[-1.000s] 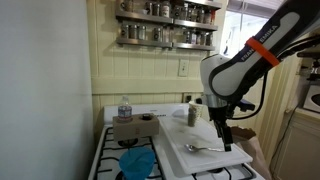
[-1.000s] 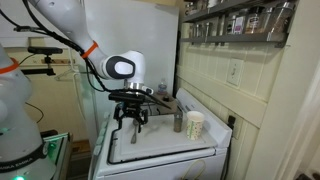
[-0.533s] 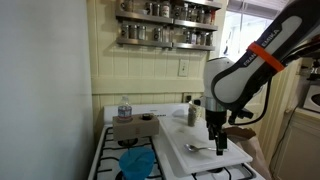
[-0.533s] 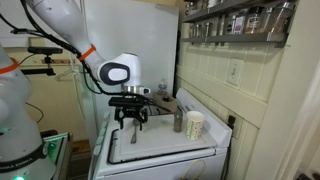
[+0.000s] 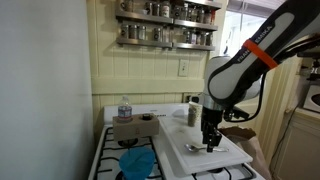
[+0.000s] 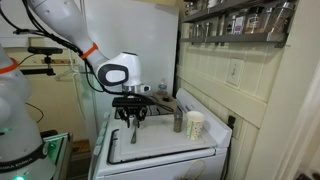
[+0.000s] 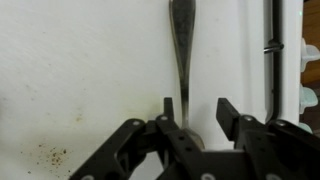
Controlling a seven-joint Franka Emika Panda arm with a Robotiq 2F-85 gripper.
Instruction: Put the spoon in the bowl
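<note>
I should open my half-closed fingers wider, as they are above the spoon's thin neck. My gripper should then go lower around the neck before it closes and lifts the spoon.
The slim silver spoon lies on a white cutting board on the stove top. In the wrist view its handle runs up from between my fingers. My gripper is open and low over the spoon, which passes close to the left finger. In an exterior view the gripper stands over the spoon on the board. The bright blue bowl sits on a stove burner well to the left of the board. In an exterior view the gripper hangs just above the board; the bowl does not show there.
A cardboard box with a clear water bottle and a small dark-capped bottle in it stands at the stove's back. A white paper cup and a spice shaker stand on the back of the board. Spice racks hang on the wall above.
The gripper has moved sideways along the board and down, from beside the spoon's end to right over the spoon. The spoon and the bowl have not moved.
</note>
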